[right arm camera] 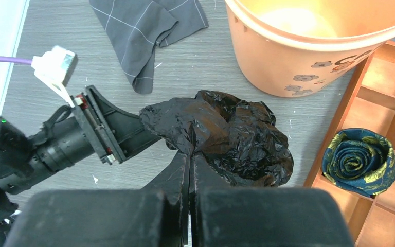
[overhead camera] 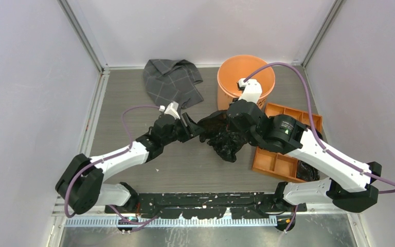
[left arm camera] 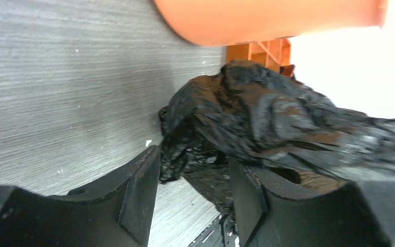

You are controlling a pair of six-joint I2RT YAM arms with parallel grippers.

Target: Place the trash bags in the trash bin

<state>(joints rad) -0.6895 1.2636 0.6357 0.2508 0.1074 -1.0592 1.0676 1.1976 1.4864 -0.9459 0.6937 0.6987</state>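
Note:
The trash bag hangs bunched (overhead camera: 227,144) from my right gripper. My left gripper should close further in on the bag's loose end (overhead camera: 209,125) and pull the bag apart before the bin.
The crumpled black trash bag (overhead camera: 225,140) hangs bunched just above the table in front of the orange trash bin (overhead camera: 246,77). My right gripper (right arm camera: 191,157) is shut on a fold of the bag (right arm camera: 236,134), its jaws pressed together. My left gripper (left arm camera: 193,190) is open, with its jaws partly apart. The bag's left end (left arm camera: 267,123) reaches in between the fingertips. In the top view the left gripper (overhead camera: 193,126) meets the bag from the left and the right gripper (overhead camera: 232,128) from above. The bin (right arm camera: 308,56) stands upright, and its inside looks bare.
A grey checked cloth (overhead camera: 172,81) lies at the back, left of the bin. A flat orange tray (overhead camera: 277,159) with square compartments sits right of the bag, holding a rolled blue floral fabric (right arm camera: 361,154). White walls enclose the table.

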